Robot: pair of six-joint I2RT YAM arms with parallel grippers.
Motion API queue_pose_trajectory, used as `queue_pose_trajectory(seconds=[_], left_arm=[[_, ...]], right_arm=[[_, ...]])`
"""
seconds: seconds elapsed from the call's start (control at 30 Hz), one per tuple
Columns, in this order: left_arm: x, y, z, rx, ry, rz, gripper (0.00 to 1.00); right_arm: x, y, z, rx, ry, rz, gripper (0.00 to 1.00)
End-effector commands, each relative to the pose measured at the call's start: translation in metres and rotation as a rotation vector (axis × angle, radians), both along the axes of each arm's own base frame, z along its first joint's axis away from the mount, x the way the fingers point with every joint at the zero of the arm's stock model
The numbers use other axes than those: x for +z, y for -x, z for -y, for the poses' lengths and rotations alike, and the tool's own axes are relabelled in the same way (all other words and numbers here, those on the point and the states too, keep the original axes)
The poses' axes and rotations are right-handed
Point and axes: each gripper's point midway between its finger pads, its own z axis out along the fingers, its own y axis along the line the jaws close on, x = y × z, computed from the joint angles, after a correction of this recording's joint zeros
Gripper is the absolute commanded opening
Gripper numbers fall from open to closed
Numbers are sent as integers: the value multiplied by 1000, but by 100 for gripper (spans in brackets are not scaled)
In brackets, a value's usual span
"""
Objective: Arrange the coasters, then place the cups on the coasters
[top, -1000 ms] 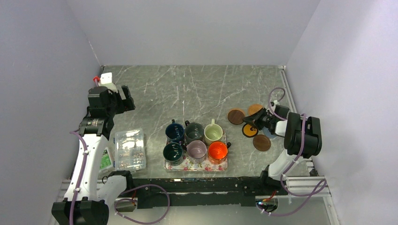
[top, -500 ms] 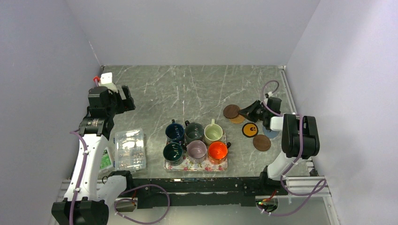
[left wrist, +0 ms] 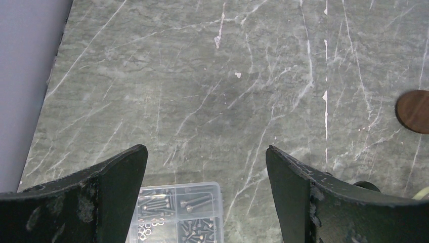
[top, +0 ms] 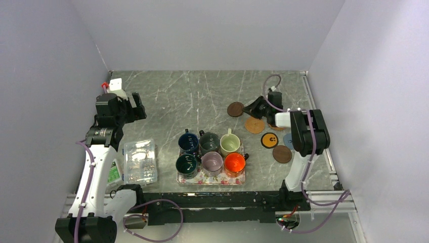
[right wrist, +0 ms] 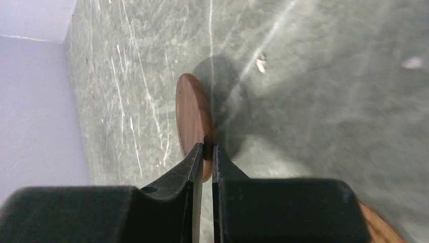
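The dark brown coaster is hanging tilted by its edge. My right gripper should keep moving it toward the clear space behind the cups until it lies flat.
My right gripper is shut on the edge of a dark brown coaster, held just over the table left of the other coasters. In the right wrist view the coaster stands edge-on between the closed fingers of the gripper. A tan woven coaster, an orange one with a black rim and another dark brown one lie flat at the right. Six cups stand on the floral tray: navy, green, cream, green, mauve, orange. My left gripper hangs open at the far left, holding nothing.
A clear plastic compartment box with screws lies left of the tray, also below the left gripper as the box. A pale blue disc lies beside the right arm. Walls close the table on three sides.
The right gripper has carried the dark brown coaster up and leftward, away from the coaster group toward the back middle. The tan coaster now shows. The left arm has not moved.
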Motion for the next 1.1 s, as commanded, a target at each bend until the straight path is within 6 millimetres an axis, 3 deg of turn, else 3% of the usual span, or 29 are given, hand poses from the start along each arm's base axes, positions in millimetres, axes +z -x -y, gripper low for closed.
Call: queue_pose_trajectory(seconds=[0.0,0.37,0.73,0.9,1.07], left_arm=[[6,-3,-1,-4,-25,29,94],[5,-4,3,-17,-30,23,94],[2,-4,16,-61,-30,15,94],[1,-4,19,-68,-32,13,94],[0,-4,22,-72,-41,10,94]], right_arm=[[10,-32,-20,-37,0,52,0],[7,-75,-68,-66,28,82,0],[-14,-93,-134,7,-3,53,0],[-9,-105,-160,23,-11,85,0],[-13,-111,-174,59,55,98,0]])
